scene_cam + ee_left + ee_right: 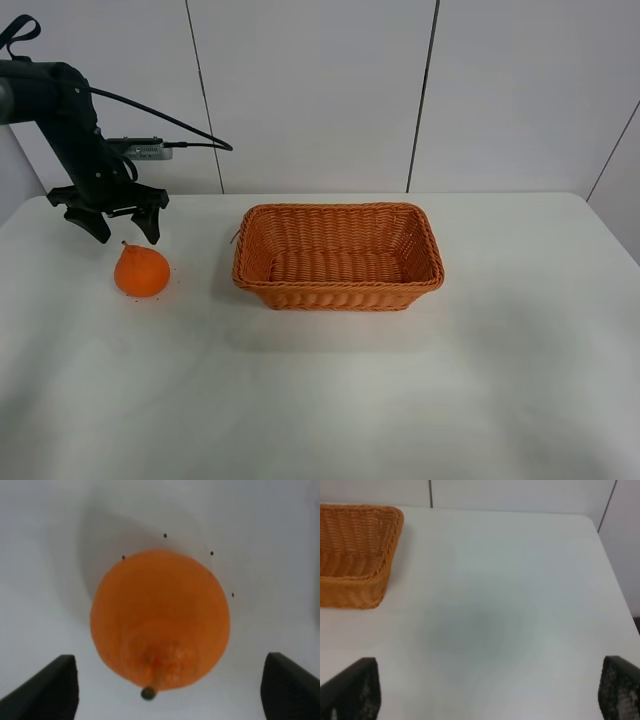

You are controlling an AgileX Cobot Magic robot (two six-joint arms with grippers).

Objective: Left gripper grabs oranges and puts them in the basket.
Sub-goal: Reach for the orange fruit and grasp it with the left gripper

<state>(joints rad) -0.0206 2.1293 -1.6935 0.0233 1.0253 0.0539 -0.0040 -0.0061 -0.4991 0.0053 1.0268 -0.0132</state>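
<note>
I should expect more specks to be hidden under the orange (142, 271) when I lift it, because tiny dark specks (211, 553) lie close around the orange.
A bright orange (141, 271) with a knobbed top and dark stem sits on the white table at the left. My left gripper (125, 231) hangs open just above and behind it, fingers splayed, touching nothing. In the left wrist view the orange (160, 617) fills the middle, with the two black fingertips (42, 687) wide apart on either side of it. The woven wicker basket (338, 287) stands empty at the table's middle, to the right of the orange. My right gripper (487, 692) is open over bare table, and its view shows the basket's corner (355, 555).
The white table (400, 400) ends at a white panelled wall behind. A black cable (160, 115) loops from the left arm toward the wall. Several tiny dark specks (212, 553) lie on the table around the orange.
</note>
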